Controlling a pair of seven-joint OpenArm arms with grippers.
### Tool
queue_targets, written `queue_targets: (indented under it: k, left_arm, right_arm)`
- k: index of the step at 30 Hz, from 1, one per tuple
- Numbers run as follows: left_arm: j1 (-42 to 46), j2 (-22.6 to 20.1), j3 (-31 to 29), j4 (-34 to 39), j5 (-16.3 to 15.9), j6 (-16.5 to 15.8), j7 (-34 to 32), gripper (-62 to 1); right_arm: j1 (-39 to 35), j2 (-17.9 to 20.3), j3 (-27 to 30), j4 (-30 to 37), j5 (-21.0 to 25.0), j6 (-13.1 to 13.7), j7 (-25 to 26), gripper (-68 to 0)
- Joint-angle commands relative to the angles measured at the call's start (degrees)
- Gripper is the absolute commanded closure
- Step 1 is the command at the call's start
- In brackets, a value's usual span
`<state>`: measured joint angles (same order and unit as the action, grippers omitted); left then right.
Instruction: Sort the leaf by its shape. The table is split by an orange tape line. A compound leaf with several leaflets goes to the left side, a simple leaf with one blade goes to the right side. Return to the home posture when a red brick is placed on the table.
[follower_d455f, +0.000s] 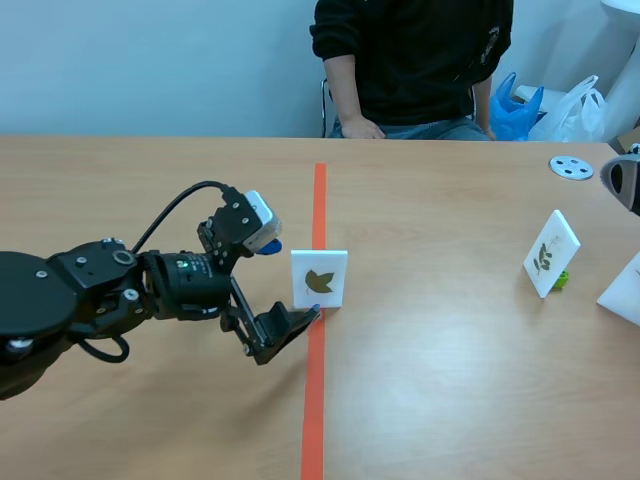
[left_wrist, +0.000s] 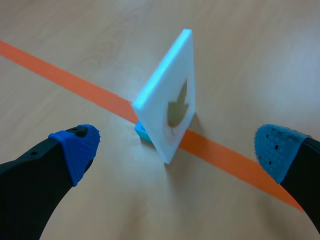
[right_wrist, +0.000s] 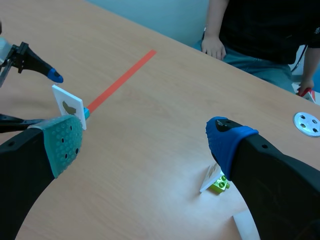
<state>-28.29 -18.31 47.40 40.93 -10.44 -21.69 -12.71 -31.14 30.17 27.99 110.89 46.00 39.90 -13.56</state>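
Observation:
I expect the white card (follower_d455f: 319, 279) to bring the small blue base (left_wrist: 142, 131) with it and stay upright when I carry it over, because the base sits tight behind the card's foot.
A white card (follower_d455f: 319, 279) printed with one brown lobed leaf stands upright on a small blue base (left_wrist: 142, 132), right on the orange tape line (follower_d455f: 314, 400). My left gripper (follower_d455f: 288, 285) is open, low over the table, with one finger on each side of the card and neither touching it. In the left wrist view the card (left_wrist: 170, 107) stands just ahead of that gripper (left_wrist: 177, 150), edge toward me. My right gripper (right_wrist: 145, 145) is open and empty, raised over the table's right side, far from the card (right_wrist: 70, 106).
A second leaf card (follower_d455f: 550, 253) on a green base (follower_d455f: 562, 279) stands on the right side, and a third white card (follower_d455f: 625, 290) is at the right edge. A white disc (follower_d455f: 571, 167) lies at the back right. A person (follower_d455f: 410, 60) sits across the table.

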Motion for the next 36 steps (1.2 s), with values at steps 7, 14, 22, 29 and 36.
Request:
queue_targets:
  k: [7,14,22,29,36]
  left_arm:
    - [-3.8,4.22,-0.42,-5.38,3.13,0.11,-2.95,-62.3]
    - [-6.01,6.4,2.16,-9.97,4.35,0.13,-4.04,-62.3]
    - [-6.99,7.02,4.68,-11.37,5.75,0.98,-4.28,-62.3]
    - [-6.97,6.99,4.68,-11.37,5.55,0.98,-4.92,-38.5]
    - [-6.97,6.99,4.68,-11.37,4.11,0.98,-4.83,-20.4]
  right_arm:
    - [0.85,0.57,0.44,0.07,0.68,0.07,1.29,-50.6]
    - [0.85,0.37,0.44,0.07,0.68,0.07,1.46,-50.6]
    - [0.85,-1.01,0.44,0.07,0.68,0.07,1.49,-50.6]
    - [0.85,-0.98,0.44,0.07,0.68,0.07,1.49,-50.6]
    - [0.85,-0.98,0.44,0.07,0.68,0.07,1.49,-50.6]
